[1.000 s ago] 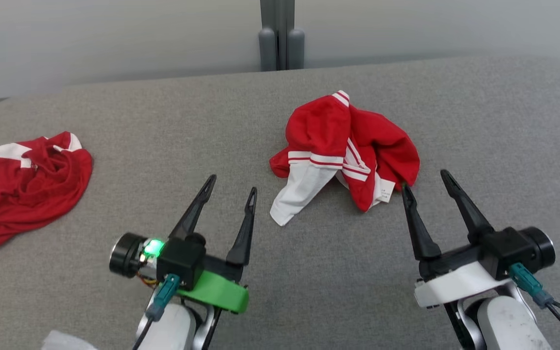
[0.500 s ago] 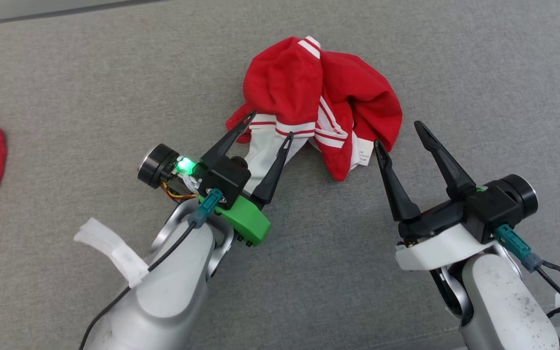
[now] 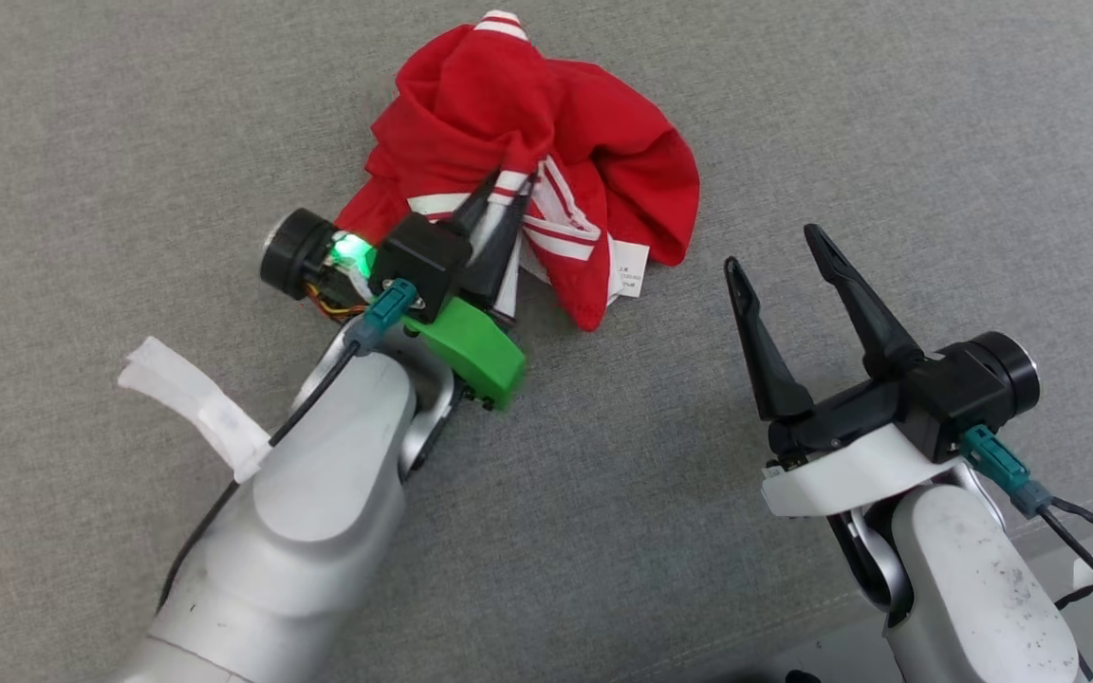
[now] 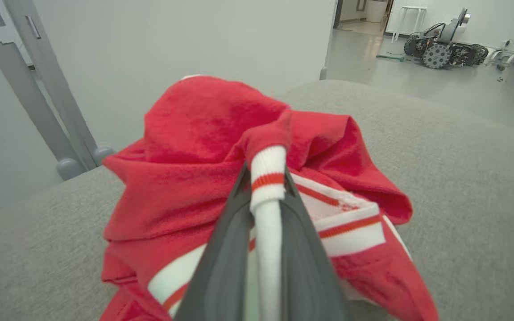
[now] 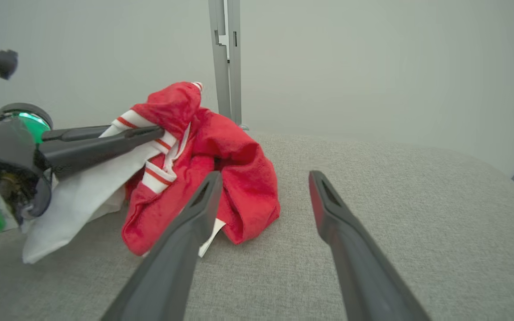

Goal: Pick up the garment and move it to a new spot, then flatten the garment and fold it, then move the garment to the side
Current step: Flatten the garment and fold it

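Note:
The striped band of the garment (image 3: 486, 102) has a white panel (image 5: 76, 206) hanging past it, so I expect the garment to open out into a shirt with white sleeves when I spread it.
The garment (image 3: 594, 142) is a crumpled red piece with white panels and red-and-white striped trim, lying on the grey padded surface (image 3: 129, 142). My left gripper (image 3: 509, 185) is shut on a white, red-striped band of it at its near left side. In the left wrist view the band (image 4: 267, 178) stands pinched between the two dark fingers, with the red heap (image 4: 194, 133) behind. My right gripper (image 3: 772, 249) stands open just right of the garment, not touching it. In the right wrist view it (image 5: 264, 176) has nothing between its fingers, the garment (image 5: 239, 178) to its left.
The grey surface's near edge (image 3: 1068, 517) runs past my right forearm. A grey post (image 5: 225, 62) and pale wall stand behind the surface. A white tape tag (image 3: 191, 403) hangs off my left forearm. A wheeled machine (image 4: 444, 44) sits on the floor far off.
The head camera has tilted down and shifted. My left gripper reached forward to the garment and shut on its white striped band, bunching it. The right gripper stays open.

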